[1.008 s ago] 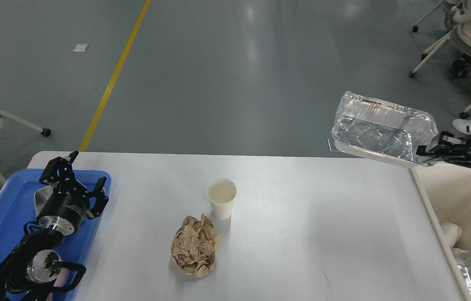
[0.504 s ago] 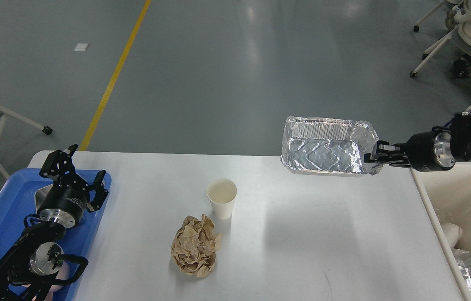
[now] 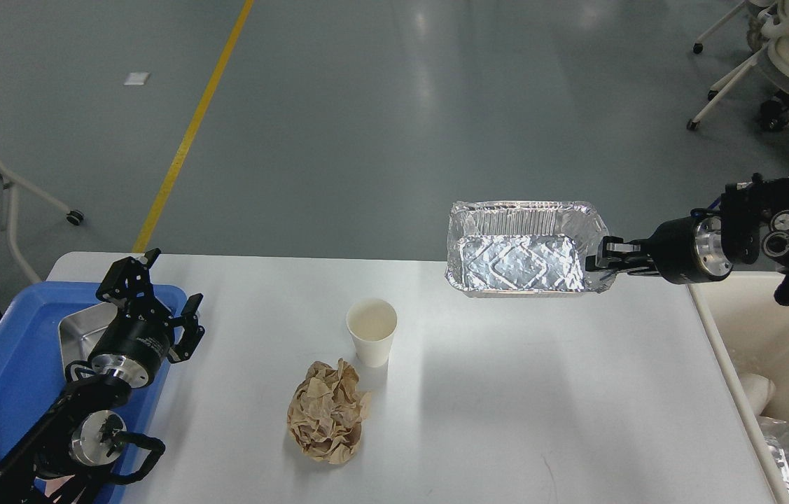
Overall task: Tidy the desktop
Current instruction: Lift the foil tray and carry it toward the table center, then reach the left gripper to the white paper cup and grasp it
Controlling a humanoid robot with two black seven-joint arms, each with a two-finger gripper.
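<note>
Sharp creases (image 3: 320,402) fold into one another, so the crumpled brown paper ball (image 3: 327,413) will hold together as one lump when I pick it up by its side.
The white desktop (image 3: 506,392) fills the lower part of the head view. On it stand a white paper cup (image 3: 371,330) and, just in front of it, a crumpled brown paper ball (image 3: 327,411). My right gripper (image 3: 604,255) is shut on the right rim of a foil tray (image 3: 524,248) and holds it level above the desktop's far edge. My left gripper (image 3: 159,297) is open and empty above the right edge of the blue tray (image 3: 9,364).
A metal dish (image 3: 82,336) lies in the blue tray under my left arm. A cream bin (image 3: 786,364) stands off the desktop's right edge with foil and a white cup inside. Chairs stand at the far right and far left on the grey floor.
My right gripper has carried the foil tray left, from over the bin to over the desktop's far edge, and levelled it. My left gripper has shifted slightly right.
</note>
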